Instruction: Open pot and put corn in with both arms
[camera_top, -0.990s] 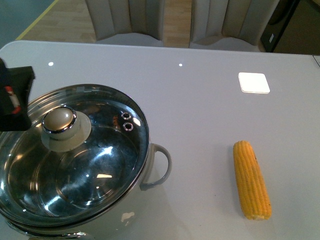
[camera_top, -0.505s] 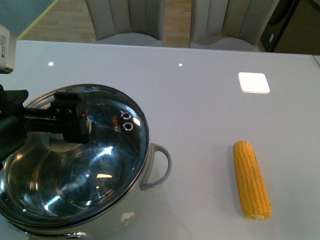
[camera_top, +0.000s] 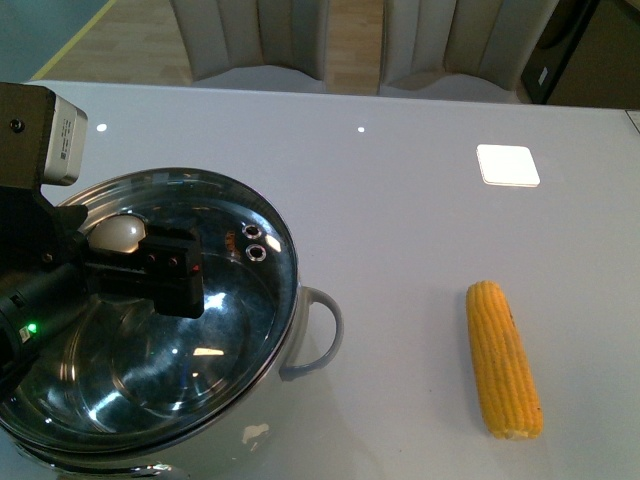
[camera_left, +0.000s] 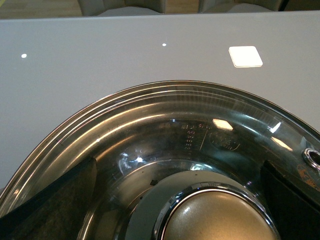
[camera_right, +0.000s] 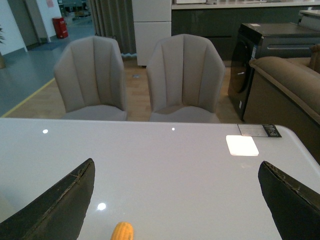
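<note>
The steel pot (camera_top: 265, 408) should be empty when I lift the lid, because only shiny steel (camera_top: 150, 365) can be seen through the glass lid.
The steel pot (camera_top: 262, 420) stands at the table's near left, closed by its glass lid (camera_top: 220, 330). My left gripper (camera_top: 140, 262) hovers open over the lid, and its black fingers (camera_left: 50, 210) stand on either side of the lid's knob (camera_left: 220, 220) without touching it. The knob (camera_top: 113, 232) peeks out behind the gripper in the front view. The yellow corn (camera_top: 503, 360) lies on the table at the near right, well apart from the pot. My right gripper (camera_right: 176, 172) is open above the table, with one end of the corn (camera_right: 122, 232) below it. The front view does not show that gripper.
The pot's grey loop handle (camera_top: 322, 330) points toward the corn. A white square (camera_top: 507, 165) of reflected ceiling light shines on the table at the far right. Two grey chairs (camera_right: 137, 80) stand behind the table's far edge, and a sofa (camera_right: 292, 85) at the right.
My left gripper has come in from the left edge over the lid and now straddles the knob. The corn and the pot have not moved.
</note>
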